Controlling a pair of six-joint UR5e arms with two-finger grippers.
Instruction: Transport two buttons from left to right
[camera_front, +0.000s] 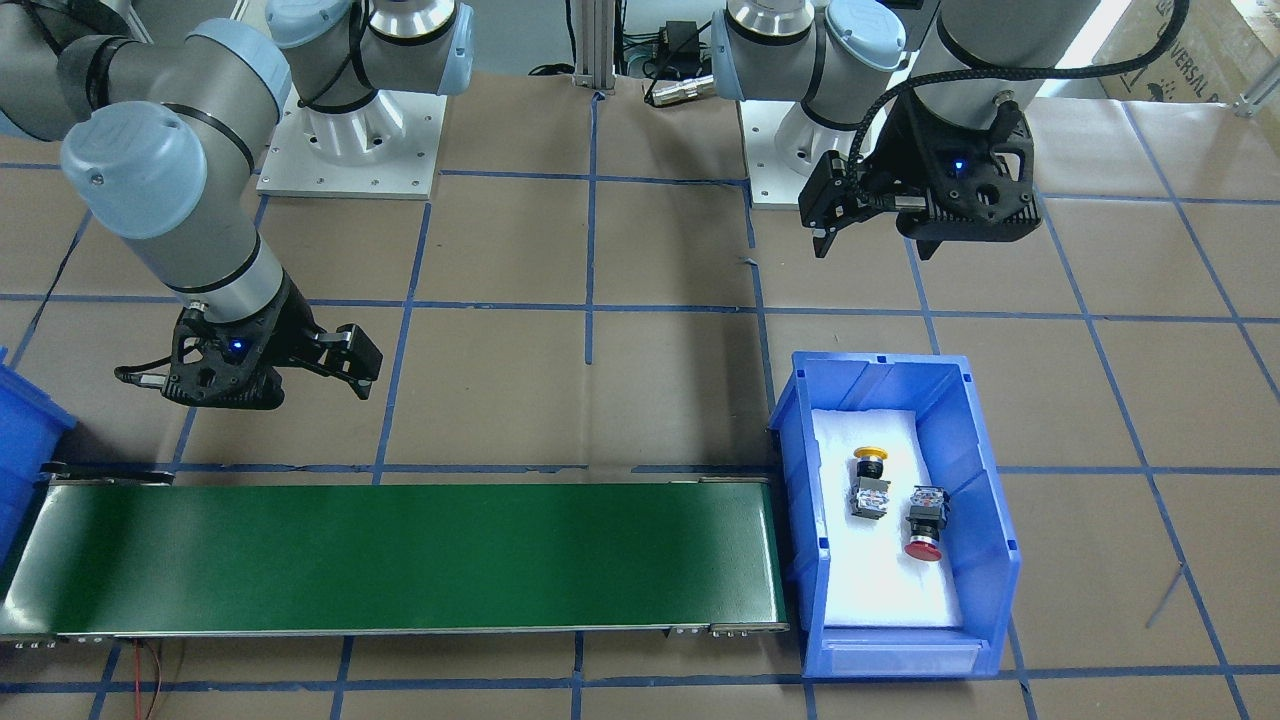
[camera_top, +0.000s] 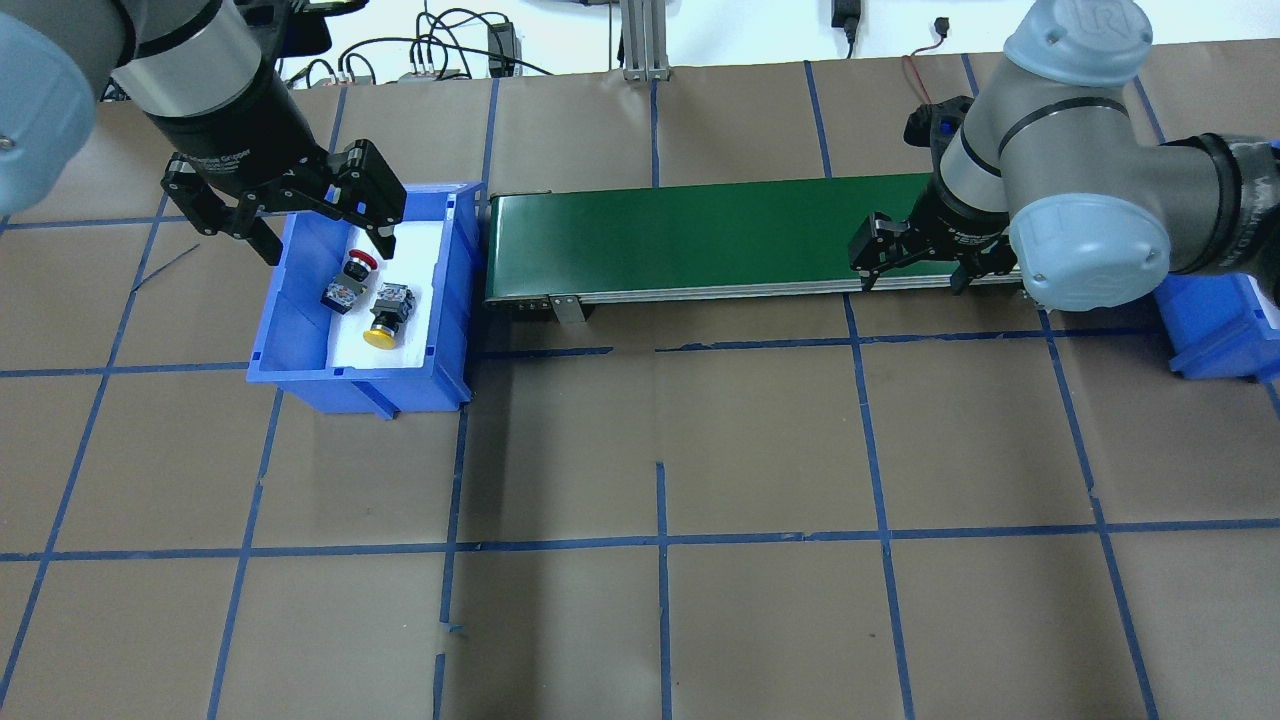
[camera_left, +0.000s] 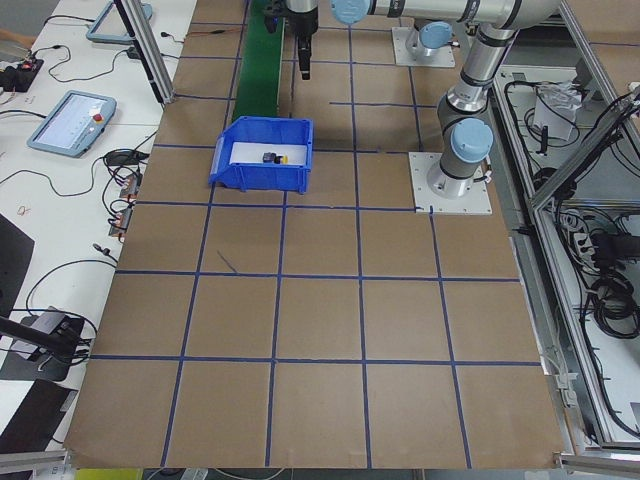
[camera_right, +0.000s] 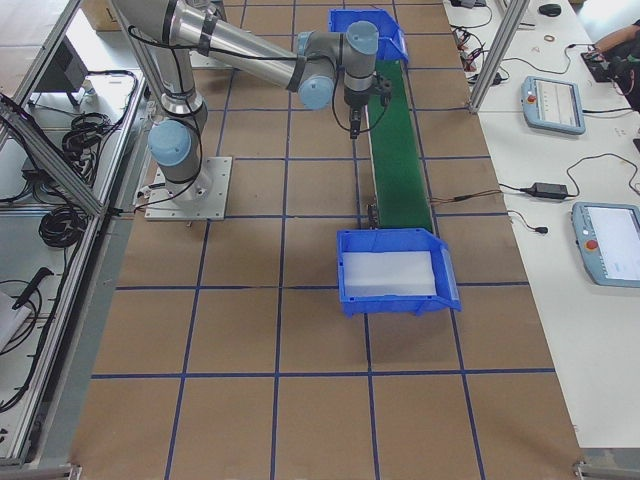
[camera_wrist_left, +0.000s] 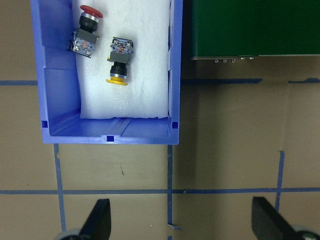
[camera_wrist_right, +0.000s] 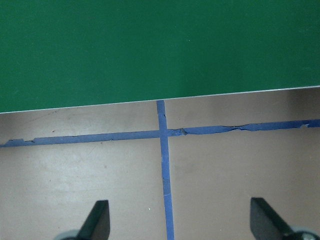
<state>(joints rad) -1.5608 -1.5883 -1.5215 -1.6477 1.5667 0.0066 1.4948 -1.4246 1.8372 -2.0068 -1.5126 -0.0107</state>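
Observation:
The yellow button (camera_front: 870, 481) should stay steady on its side when I put it down on the green conveyor belt, because its base (camera_front: 870, 498) is boxy.
Two buttons lie on their sides on white foam inside a blue bin (camera_top: 290, 335): a yellow-capped one (camera_top: 385, 318) and a red-capped one (camera_top: 350, 280). The front-facing view shows the yellow button (camera_front: 870, 482) and the red button (camera_front: 925, 525) side by side. My left gripper (camera_top: 325, 240) hangs open above the bin's far end, holding nothing. Its wrist view looks down on the red button (camera_wrist_left: 86, 32) and the yellow button (camera_wrist_left: 120, 57). My right gripper (camera_top: 912, 278) is open and empty above the near edge of the green conveyor belt (camera_top: 700, 235), close to its right end.
The conveyor belt (camera_front: 400, 555) runs from the blue bin (camera_front: 990, 480) to a second blue bin (camera_top: 1215, 330) at the right edge. Blue tape lines grid the brown table. Both arm bases (camera_front: 350, 140) stand behind the belt. Tablets and cables lie on side benches.

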